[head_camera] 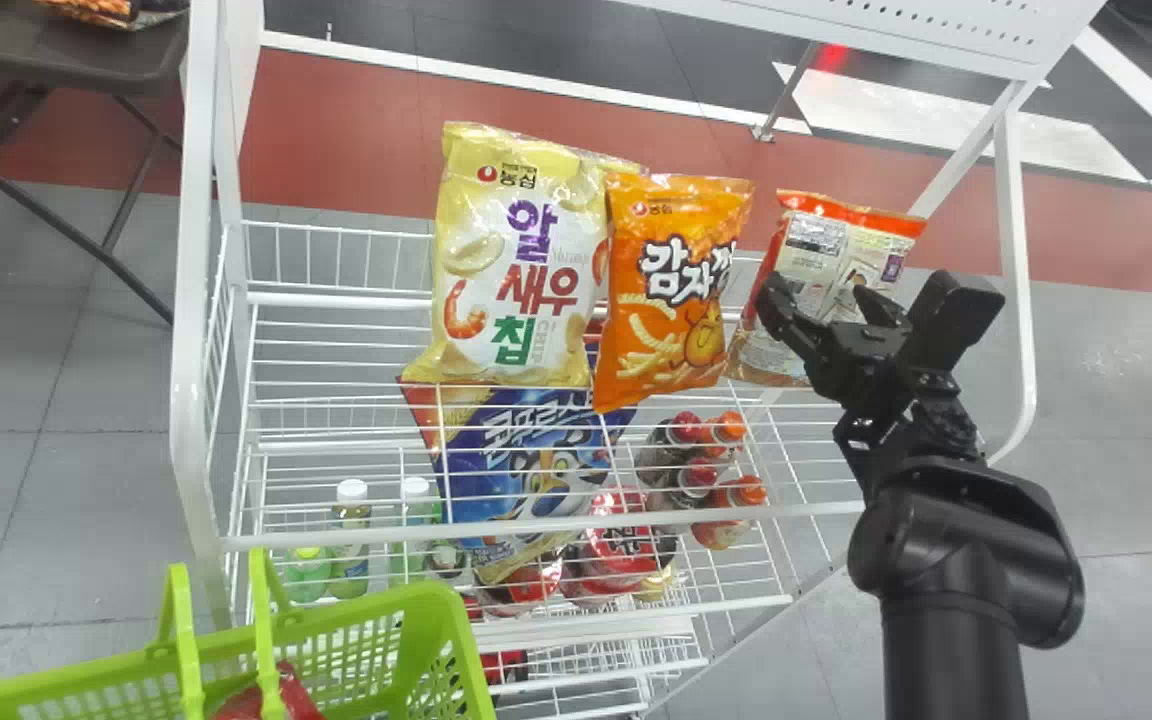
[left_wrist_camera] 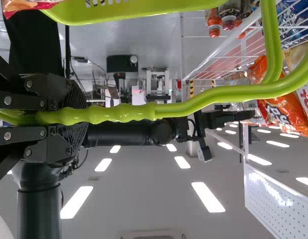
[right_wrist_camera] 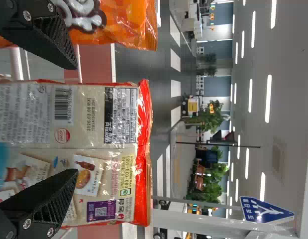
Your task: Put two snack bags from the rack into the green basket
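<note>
The back of the red-and-beige snack bag (head_camera: 820, 283) should fold inward between my fingers when I close them on the bag, because wrinkled film with a lengthwise seam (right_wrist_camera: 89, 148) lies between them.
My right gripper (head_camera: 831, 305) is open in front of the red-and-beige snack bag (head_camera: 841, 250), rightmost on the rack's top shelf. An orange bag (head_camera: 671, 290) and a yellow-and-white bag (head_camera: 521, 260) stand to its left. In the right wrist view, the gripper (right_wrist_camera: 74, 124) has its fingers spread over the back of the red-and-beige bag (right_wrist_camera: 126, 164); whether they touch it I cannot tell. My left gripper (left_wrist_camera: 61, 117) is shut on the handle of the green basket (left_wrist_camera: 193, 102). In the head view, that basket (head_camera: 336, 645) hangs at the lower left with a red packet (head_camera: 286, 695) inside.
The white wire rack (head_camera: 536, 530) holds a blue bag (head_camera: 536, 460) and bottles (head_camera: 726, 500) below the top shelf. White posts (head_camera: 1016, 270) frame its right side, and a perforated white panel (head_camera: 896, 30) spans the top. A dark table (head_camera: 66, 45) stands at the back left.
</note>
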Motion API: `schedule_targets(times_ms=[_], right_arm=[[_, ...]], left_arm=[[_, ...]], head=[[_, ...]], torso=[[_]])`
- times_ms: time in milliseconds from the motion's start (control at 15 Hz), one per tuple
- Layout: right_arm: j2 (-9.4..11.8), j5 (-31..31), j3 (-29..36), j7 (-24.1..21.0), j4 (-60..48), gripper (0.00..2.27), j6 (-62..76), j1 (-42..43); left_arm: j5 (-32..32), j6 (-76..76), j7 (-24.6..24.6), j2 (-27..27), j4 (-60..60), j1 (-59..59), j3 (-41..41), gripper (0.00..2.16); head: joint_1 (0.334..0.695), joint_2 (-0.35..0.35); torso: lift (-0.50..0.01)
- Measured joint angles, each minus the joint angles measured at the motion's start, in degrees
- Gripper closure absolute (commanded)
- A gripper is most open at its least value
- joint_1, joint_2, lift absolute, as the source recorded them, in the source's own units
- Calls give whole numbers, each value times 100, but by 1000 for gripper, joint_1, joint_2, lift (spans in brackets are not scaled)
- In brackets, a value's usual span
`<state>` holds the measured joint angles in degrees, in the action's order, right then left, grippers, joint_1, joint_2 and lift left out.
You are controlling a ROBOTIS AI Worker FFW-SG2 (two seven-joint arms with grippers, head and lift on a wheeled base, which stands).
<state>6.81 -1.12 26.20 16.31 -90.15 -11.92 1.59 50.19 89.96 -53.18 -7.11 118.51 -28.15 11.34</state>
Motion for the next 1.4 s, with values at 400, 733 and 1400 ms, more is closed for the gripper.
schedule_targets(times_ms=[400,733,1400], right_arm=[[228,158,107,2,422,934,-139,307],[285,128,228,173,436,2240,-731,340],[192,-611,466,195,-905,2240,-495,-710]], left_arm=[[0,0,-7,-6,-53,37,-22,1369],[0,0,7,-8,-29,17,-17,1369],[0,0,49,-1,25,-43,16,1369]], head=[[695,-350],[695,-350],[695,-350]], torso=[[-5],[-5],[-5]])
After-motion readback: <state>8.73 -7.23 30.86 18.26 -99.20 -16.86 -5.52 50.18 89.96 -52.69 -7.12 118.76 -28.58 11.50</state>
